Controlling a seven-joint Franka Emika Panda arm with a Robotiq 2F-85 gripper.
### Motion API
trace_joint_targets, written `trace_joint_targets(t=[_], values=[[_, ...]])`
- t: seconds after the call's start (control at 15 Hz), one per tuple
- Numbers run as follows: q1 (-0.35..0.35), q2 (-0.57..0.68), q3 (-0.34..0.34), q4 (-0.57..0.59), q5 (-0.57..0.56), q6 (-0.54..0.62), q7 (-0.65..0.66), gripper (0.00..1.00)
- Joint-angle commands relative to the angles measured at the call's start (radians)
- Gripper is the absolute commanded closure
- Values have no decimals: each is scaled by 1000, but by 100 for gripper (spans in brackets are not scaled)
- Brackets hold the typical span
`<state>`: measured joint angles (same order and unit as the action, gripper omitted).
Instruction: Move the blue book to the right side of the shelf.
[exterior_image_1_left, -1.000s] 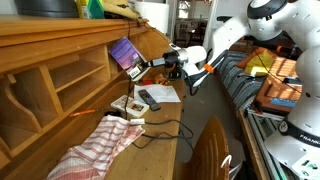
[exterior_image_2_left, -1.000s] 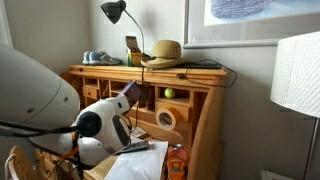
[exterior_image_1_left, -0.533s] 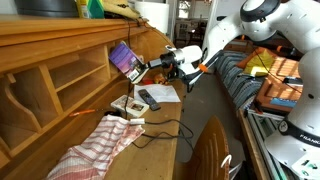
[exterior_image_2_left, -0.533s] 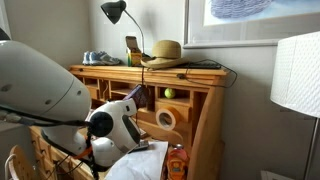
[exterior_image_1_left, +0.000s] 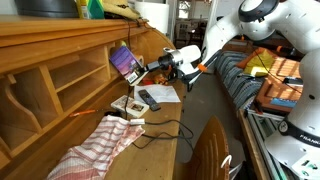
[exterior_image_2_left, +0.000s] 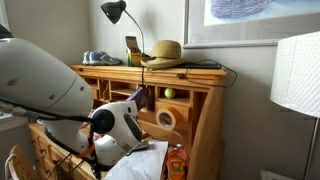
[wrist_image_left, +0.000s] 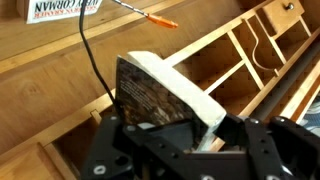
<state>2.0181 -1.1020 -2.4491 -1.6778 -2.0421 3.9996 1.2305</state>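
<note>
I should lift the blue book (exterior_image_1_left: 126, 64) with my gripper and turn it square with the cubbyholes (wrist_image_left: 238, 88) before I put it in, because it is crooked to the shelf's cubbyholes.
The purple book (exterior_image_1_left: 124, 62) hangs tilted in the air just in front of the shelf (exterior_image_1_left: 60, 62), a long light-brown wooden hutch with open cubbyholes. My gripper (exterior_image_1_left: 148, 68) is shut on the book's lower edge. In the wrist view the book (wrist_image_left: 150, 92) stands up between the black jaws of the gripper (wrist_image_left: 178, 128), with its pale page edge turned to the camera and the cubbyholes of the shelf (wrist_image_left: 240, 50) behind it. In an exterior view the arm covers most of the book (exterior_image_2_left: 136, 96), which is close to the shelf (exterior_image_2_left: 195, 110).
On the desk below lie a black remote (exterior_image_1_left: 148, 98) on a white paper sheet (exterior_image_1_left: 160, 94), a striped cloth (exterior_image_1_left: 95, 145) and a dark cable (exterior_image_1_left: 160, 128). A chair back (exterior_image_1_left: 212, 150) stands near the desk. A lamp (exterior_image_2_left: 115, 12) and a hat (exterior_image_2_left: 163, 52) sit on the shelf top.
The arm has carried the book a little lower and closer to the shelf front. The grip on the book has stayed the same.
</note>
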Motion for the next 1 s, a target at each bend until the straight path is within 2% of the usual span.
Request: trace_joint_targets(t=[0.0,0.4,0.93], values=[[39,23,-19,-55,-30,-75,29,95],[92,28,-22,-112,-25,-162,23,95],[-3,95,-13,-107,-20,-122,31,95]])
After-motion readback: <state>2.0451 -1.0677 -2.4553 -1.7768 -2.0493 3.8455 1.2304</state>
